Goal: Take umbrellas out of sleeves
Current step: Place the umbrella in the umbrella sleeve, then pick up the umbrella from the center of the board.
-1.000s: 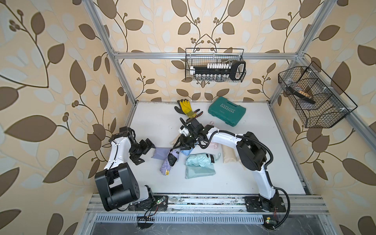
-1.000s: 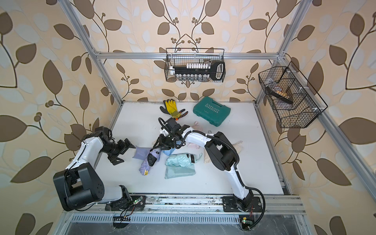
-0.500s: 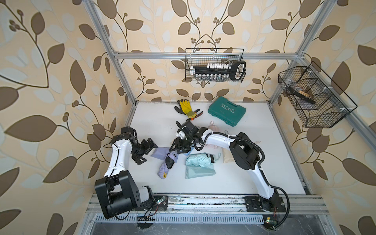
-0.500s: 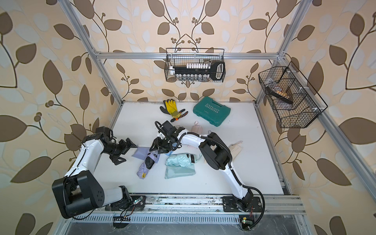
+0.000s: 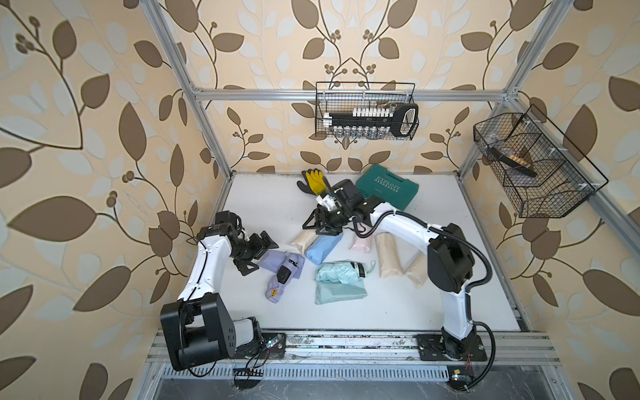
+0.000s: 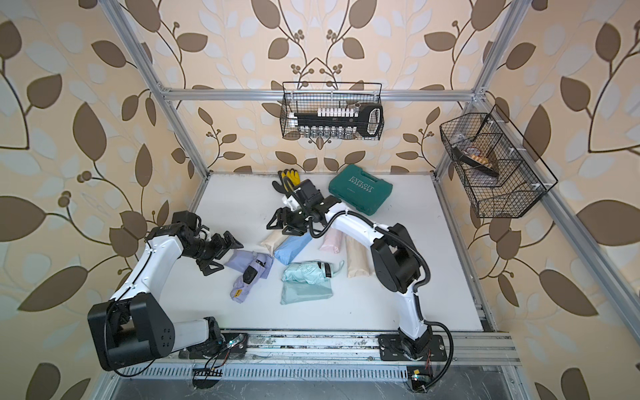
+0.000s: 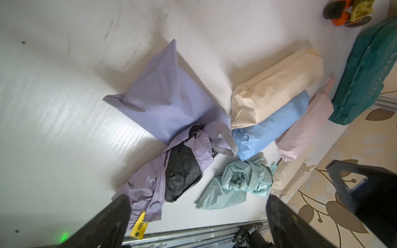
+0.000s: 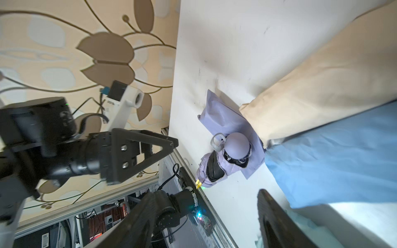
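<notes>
The way over the beige sleeve beside the blue sleeve is blocked by my right gripper, so my right gripper should move to the right before my left gripper takes the beige sleeve's near end.
A crinkled lilac umbrella with a black strap lies with its handle end on its flat lilac sleeve. A mint umbrella rests on the mint sleeve. Full blue, pink and beige sleeves lie side by side. My left gripper is open and empty, just left of the lilac sleeve. The right gripper hangs open and empty above the far ends of the blue sleeve and a beige sleeve.
Yellow-black gloves and a green tool case lie at the back, behind my right wrist. Wire baskets hang on the back wall and the right frame. A metal rail runs along the front edge.
The right gripper has opened wider and drawn back from the lilac umbrella toward the far side. The left gripper has edged toward the lilac sleeve. The umbrella has shifted a little to the left.
</notes>
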Available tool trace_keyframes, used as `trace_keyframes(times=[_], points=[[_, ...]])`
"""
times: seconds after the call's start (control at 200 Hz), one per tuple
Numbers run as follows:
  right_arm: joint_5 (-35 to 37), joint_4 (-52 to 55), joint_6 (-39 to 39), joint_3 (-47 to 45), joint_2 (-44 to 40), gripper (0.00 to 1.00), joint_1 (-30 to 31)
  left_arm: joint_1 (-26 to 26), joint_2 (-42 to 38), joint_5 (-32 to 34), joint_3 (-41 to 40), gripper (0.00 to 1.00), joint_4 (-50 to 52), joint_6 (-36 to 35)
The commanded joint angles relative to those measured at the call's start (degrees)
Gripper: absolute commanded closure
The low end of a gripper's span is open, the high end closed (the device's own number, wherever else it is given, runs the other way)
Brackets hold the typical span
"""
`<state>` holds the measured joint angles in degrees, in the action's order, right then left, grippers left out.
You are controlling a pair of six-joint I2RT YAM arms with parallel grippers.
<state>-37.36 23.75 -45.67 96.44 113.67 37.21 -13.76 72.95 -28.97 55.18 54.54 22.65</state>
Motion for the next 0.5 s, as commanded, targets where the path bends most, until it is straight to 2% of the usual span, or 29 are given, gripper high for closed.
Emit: trace_keyframes(times=[0.0, 0.155, 0.305, 0.495], points=[[1.1, 2.2, 2.4, -4.9, -4.1, 0.29, -4.1, 2.3, 0.3, -2.9, 3.3, 0.01, -1.2, -1.0], [3.0, 5.8, 5.3, -9.5, -8.2, 0.29, -9.9, 8.0, 2.6, -3.1, 6.6, 0.01, -2.7, -2.5], [3.9, 8.4, 7.1, -11.9, -10.6, 0.29, -13.9, 15.1, 6.5, 2.0, 11.2, 0.01, -2.9, -4.6], [2.6, 9.7, 7.7, -12.1, -11.0, 0.29, -15.2, 16.7, 17.3, 3.6, 16.0, 0.05, -3.7, -6.4]])
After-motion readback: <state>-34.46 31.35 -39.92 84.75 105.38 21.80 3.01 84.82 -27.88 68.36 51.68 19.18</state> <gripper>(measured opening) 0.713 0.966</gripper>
